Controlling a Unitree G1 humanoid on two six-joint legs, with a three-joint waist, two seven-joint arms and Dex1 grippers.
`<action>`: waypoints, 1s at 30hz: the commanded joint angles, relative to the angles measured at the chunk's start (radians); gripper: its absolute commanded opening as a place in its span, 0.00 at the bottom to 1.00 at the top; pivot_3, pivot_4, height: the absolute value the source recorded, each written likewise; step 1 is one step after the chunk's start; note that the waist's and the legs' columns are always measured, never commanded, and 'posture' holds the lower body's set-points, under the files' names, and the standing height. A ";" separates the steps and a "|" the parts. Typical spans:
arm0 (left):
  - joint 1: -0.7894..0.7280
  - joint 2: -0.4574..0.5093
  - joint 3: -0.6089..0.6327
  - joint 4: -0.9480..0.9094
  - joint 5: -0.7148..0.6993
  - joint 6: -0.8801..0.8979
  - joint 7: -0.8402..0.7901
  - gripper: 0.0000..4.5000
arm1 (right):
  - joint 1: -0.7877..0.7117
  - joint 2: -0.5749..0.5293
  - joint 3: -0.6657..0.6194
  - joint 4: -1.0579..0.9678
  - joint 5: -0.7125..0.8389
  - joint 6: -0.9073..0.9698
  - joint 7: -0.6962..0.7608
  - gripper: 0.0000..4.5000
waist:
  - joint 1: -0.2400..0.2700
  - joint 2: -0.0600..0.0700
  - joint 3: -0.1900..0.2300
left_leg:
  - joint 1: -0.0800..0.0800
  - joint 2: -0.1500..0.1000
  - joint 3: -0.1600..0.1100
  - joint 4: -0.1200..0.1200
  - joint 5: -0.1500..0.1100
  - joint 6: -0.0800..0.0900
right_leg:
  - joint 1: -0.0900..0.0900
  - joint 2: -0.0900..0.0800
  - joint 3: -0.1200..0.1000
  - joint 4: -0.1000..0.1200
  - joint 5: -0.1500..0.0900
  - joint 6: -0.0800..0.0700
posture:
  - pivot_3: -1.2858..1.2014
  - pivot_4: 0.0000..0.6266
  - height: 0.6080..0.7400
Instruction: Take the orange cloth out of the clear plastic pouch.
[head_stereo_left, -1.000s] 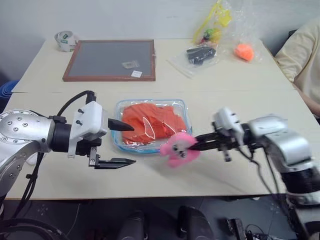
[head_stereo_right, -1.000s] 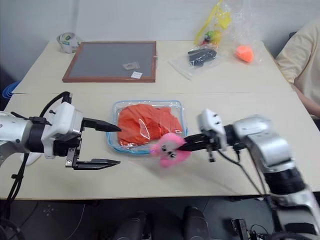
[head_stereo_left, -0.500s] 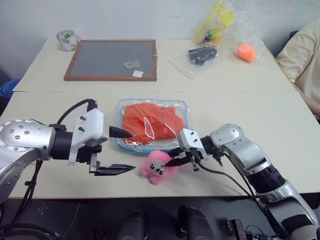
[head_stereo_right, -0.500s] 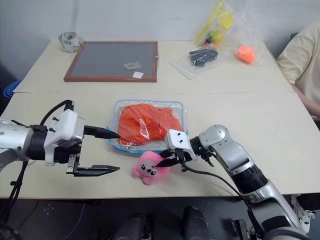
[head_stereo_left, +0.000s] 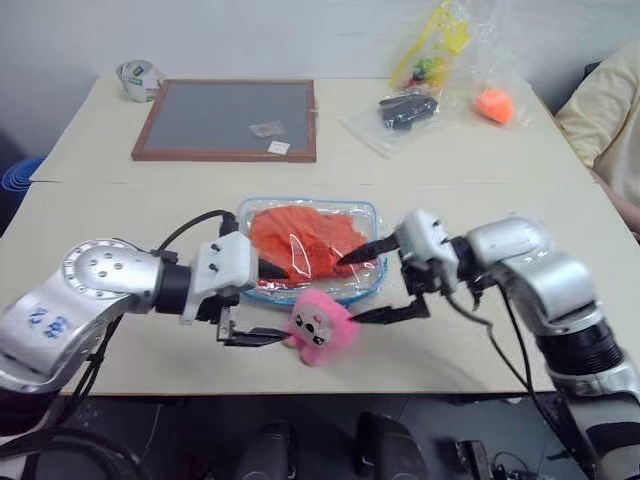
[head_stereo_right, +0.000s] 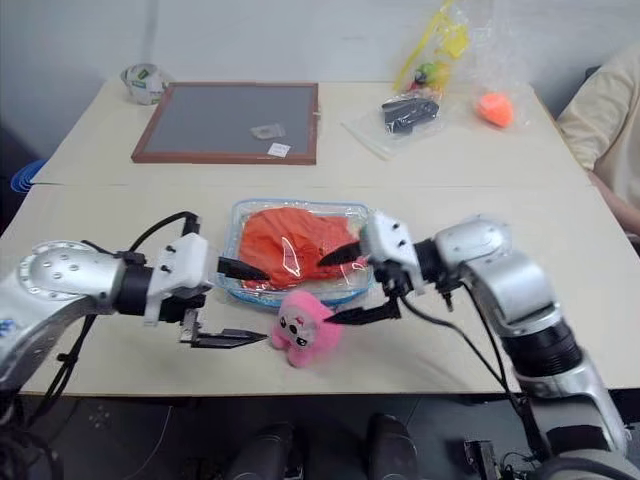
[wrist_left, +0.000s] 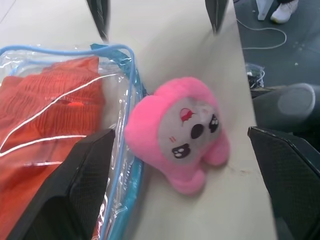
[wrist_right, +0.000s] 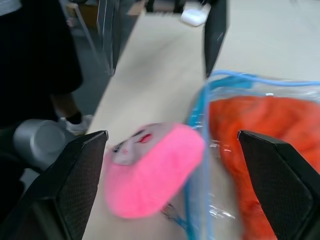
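Observation:
My gripper will bend the pouch's blue zipper edge (wrist_left: 131, 186) up into an opening when it lifts that edge, because the clear plastic (wrist_left: 114, 204) beside it is thin and wrinkled.
The clear plastic pouch (head_stereo_left: 368, 268) with light-blue edging lies flat at the table's middle, and the orange cloth (head_stereo_left: 300, 235) sits folded inside it. Its pink plush toy (head_stereo_left: 318, 328) rests on the table against the pouch's near edge. My left gripper (head_stereo_left: 278, 303) is open, its upper finger over the pouch's left near corner, its lower finger just left of the toy. My right gripper (head_stereo_left: 347, 291) is open too, facing it from the right, above the pouch's near edge and the toy. In the left wrist view the toy (wrist_left: 185, 135) lies between my fingers, beside the cloth (wrist_left: 45, 115).
At the back left lie a framed grey board (head_stereo_left: 225, 118) and a tape roll (head_stereo_left: 135, 76). Back right are thin clear bags with a black object (head_stereo_left: 405, 108), a yellow item (head_stereo_left: 432, 45) and an orange ball (head_stereo_left: 490, 103). A person's sleeve (head_stereo_left: 610, 110) shows at the right edge.
My right gripper lowered the pink toy to the table, let go, opened and rose. The toy now lies at the pouch's near edge. My left gripper moved right and down toward it.

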 joint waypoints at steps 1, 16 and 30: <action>-0.049 -0.044 -0.115 0.061 0.145 -0.109 -0.029 1.00 | 0.006 -0.067 -0.056 0.042 -0.049 -0.107 0.003 0.98 | 0.002 0.000 0.000 | 0.000 0.000 0.001 0.000 0.000 0.000 | 0.000 0.000 0.000 0.000 0.000 0.000 | 0.52 0.24 1.00; -0.019 -0.159 -0.182 0.111 0.202 -0.133 -0.135 0.59 | 0.031 -0.011 0.095 0.328 -0.351 -0.613 -0.043 0.84 | -0.017 0.000 0.000 | 0.000 0.003 0.001 0.000 0.000 0.000 | -0.001 0.001 0.001 0.000 0.000 0.000 | 0.52 0.24 1.00; 0.087 -0.114 -0.059 0.046 0.189 -0.077 -0.104 0.00 | -0.028 0.025 0.111 0.432 -0.355 -0.683 -0.007 0.00 | -0.018 0.000 0.000 | 0.000 0.004 -0.001 0.001 0.000 0.000 | 0.000 0.001 0.001 0.001 0.000 0.000 | 0.52 0.24 1.00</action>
